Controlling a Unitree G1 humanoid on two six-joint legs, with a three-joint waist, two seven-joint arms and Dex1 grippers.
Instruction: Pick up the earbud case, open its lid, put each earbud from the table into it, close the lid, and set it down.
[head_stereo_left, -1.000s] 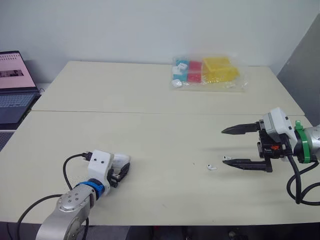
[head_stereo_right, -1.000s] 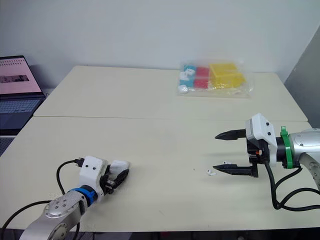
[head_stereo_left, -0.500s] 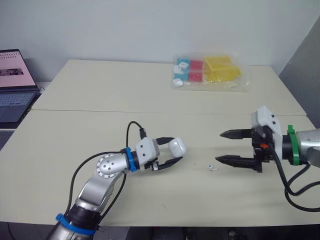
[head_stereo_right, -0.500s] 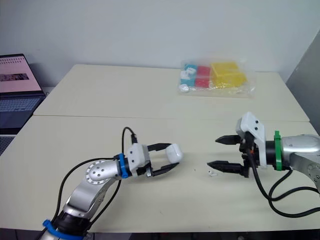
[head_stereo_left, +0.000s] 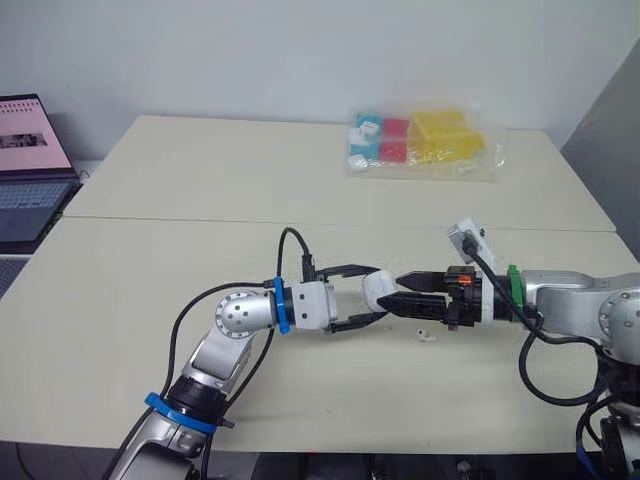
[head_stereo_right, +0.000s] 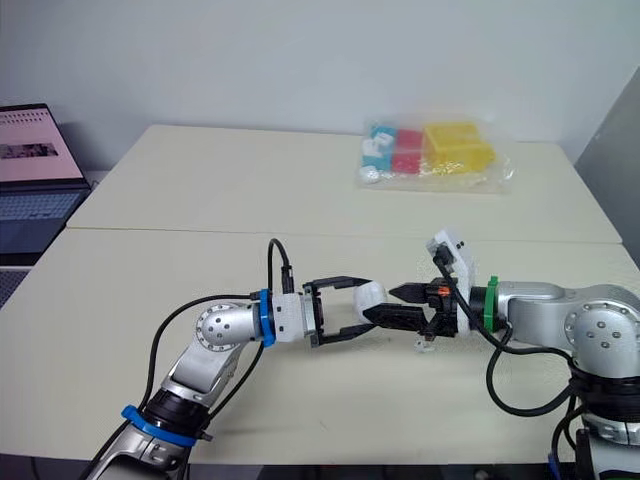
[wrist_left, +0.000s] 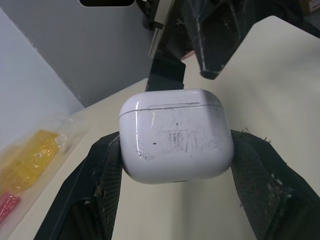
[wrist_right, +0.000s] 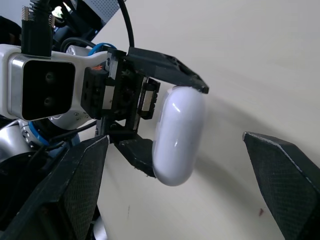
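A white earbud (head_stereo_left: 427, 336) is lying loose outside the white earbud case (head_stereo_left: 379, 290). I should expect empty slots inside the case when I swing its lid open.
The white earbud case (head_stereo_left: 378, 291) hangs above the middle of the table with its lid down, and my left gripper (head_stereo_left: 372, 296) is shut on its two sides. In the left wrist view the case (wrist_left: 176, 135) sits between the black fingers (wrist_left: 102, 172). My right gripper (head_stereo_left: 400, 293) faces it from the right, open, its tips right at the case; the right wrist view has the case (wrist_right: 177, 135) ahead between the spread fingers (wrist_right: 75, 185). One white earbud (head_stereo_left: 425, 335) lies on the table just below the right gripper.
A clear bag of yellow, red and blue items (head_stereo_left: 420, 145) lies at the back right of the table. An open laptop (head_stereo_left: 28, 170) stands off the left edge. A seam (head_stereo_left: 180, 222) runs across between two table tops.
My left arm has lifted the case from the front left and carried it right to the table's middle. My right gripper has moved left to meet it, past the earbud.
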